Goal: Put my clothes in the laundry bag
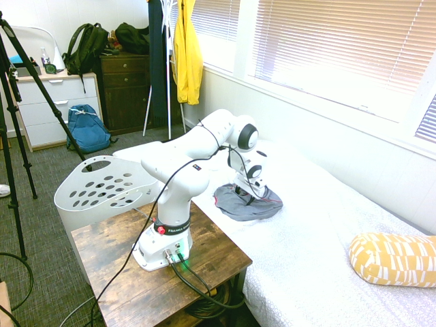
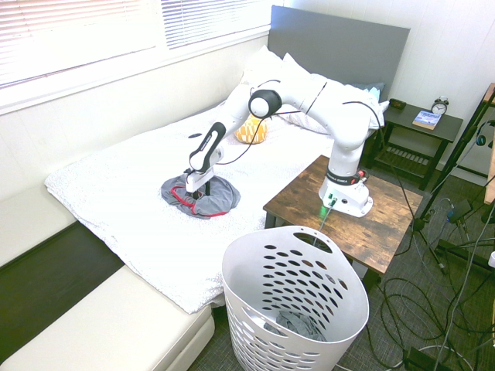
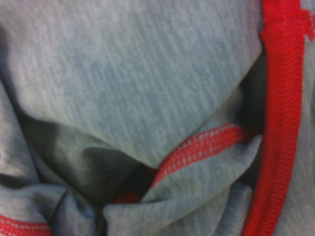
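Observation:
Loose folds (image 3: pixel 189 174) overlap softly, so the whole heap should come up together and sag into a long hanging drape when I lift the clothes (image 1: pixel 246 206) by their top.
The clothes (image 1: pixel 251 204) (image 2: pixel 210 201), a small grey garment with red trim, lie crumpled on the white bed. My gripper (image 1: pixel 246 193) (image 2: pixel 196 190) is down on top of them, fingers spread open and pressed into the folds. In the wrist view, grey fabric (image 3: pixel 147 88) and red seams fill the picture from very close. The laundry bag (image 1: pixel 102 187) (image 2: pixel 294 286), a white holed basket, stands on the floor beside the wooden table, away from the gripper.
The wooden side table (image 1: pixel 211 255) (image 2: pixel 387 216) stands beside the bed, next to the basket. A yellow patterned pillow (image 1: pixel 394 257) (image 2: pixel 249 130) lies further up the bed. Some grey fabric (image 2: pixel 298 325) lies inside the basket. A yellow jacket (image 1: pixel 187 54) and blue backpack (image 1: pixel 87 128) are across the room.

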`<action>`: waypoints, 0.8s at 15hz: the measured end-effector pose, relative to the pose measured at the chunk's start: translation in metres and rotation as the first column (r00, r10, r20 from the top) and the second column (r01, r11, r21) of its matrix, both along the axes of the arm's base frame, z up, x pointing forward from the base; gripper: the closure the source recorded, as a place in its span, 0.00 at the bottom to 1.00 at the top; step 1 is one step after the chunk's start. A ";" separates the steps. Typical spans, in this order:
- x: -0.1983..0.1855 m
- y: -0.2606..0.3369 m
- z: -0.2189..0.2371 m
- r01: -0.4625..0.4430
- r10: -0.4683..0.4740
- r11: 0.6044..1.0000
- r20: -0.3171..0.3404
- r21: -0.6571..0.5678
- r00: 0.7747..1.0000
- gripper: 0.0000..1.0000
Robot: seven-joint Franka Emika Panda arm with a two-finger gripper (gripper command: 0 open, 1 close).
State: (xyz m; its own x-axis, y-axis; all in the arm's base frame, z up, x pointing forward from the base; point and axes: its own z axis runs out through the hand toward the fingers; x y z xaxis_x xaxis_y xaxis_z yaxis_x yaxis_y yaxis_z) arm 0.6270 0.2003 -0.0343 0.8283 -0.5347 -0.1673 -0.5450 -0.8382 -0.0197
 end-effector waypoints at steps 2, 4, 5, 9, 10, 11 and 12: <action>0.000 0.000 0.000 0.000 0.000 1.000 0.000 0.000 1.000 1.00; 0.000 0.000 0.000 -0.002 0.002 1.000 0.000 0.000 1.000 1.00; 0.000 0.000 0.000 -0.004 0.004 1.000 0.000 0.000 1.000 1.00; -0.001 0.004 0.000 -0.010 0.010 1.000 0.003 -0.001 1.000 1.00; 0.000 0.002 0.000 -0.009 0.009 1.000 0.005 -0.002 1.000 1.00; 0.001 0.000 0.001 -0.006 0.006 1.000 0.008 -0.004 1.000 1.00; 0.003 -0.003 0.002 -0.003 0.003 1.000 0.013 -0.005 1.000 1.00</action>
